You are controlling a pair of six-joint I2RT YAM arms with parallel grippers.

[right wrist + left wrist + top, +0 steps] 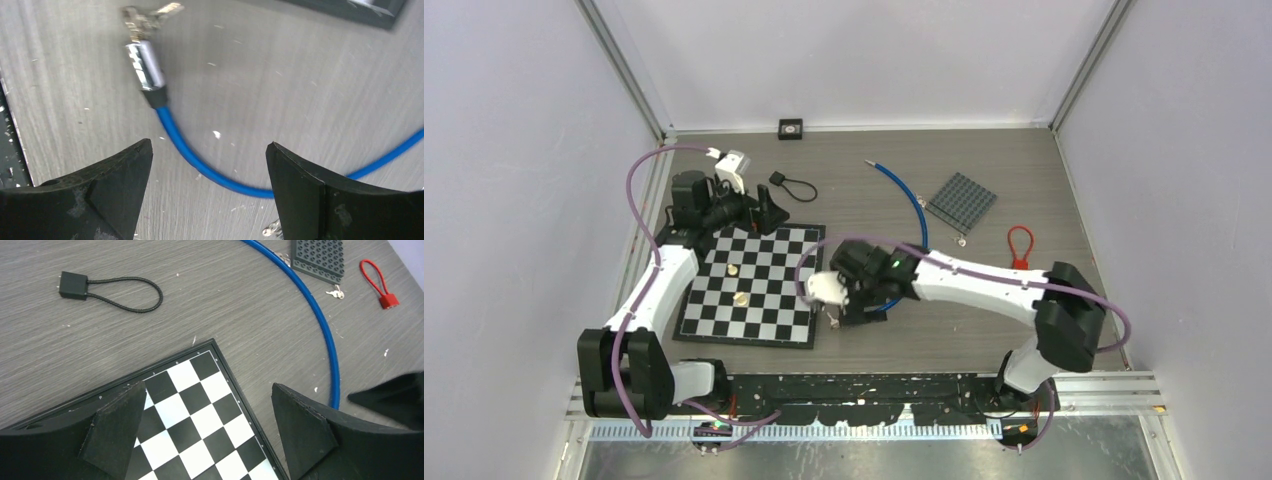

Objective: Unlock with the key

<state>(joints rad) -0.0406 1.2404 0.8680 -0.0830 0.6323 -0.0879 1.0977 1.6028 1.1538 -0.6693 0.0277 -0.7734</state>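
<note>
The red cable lock [1020,264] lies clear of the grey studded plate, so the robot's open right gripper carries on going toward its cable loop [1020,236] and closes there.
A blue cable lock [200,162] lies on the grey table. Its silver metal end [145,65] has a small silver key [150,15] at its tip; whether the key sits inside it I cannot tell. My right gripper [209,145] hangs open just above the cable, nothing between its fingers. From above, the right gripper [852,308] is beside the chessboard's right edge. My left gripper [206,387] is open and empty over the chessboard's far right corner [210,347], and in the top view the left gripper [764,212] is at the board's far edge.
A black cable padlock [73,285] lies beyond the chessboard [754,285], which carries two brass pieces [740,298]. A grey studded plate [961,200], loose small keys [336,293] and a red cable lock [1020,245] lie to the right. A small black box [791,128] sits by the back wall.
</note>
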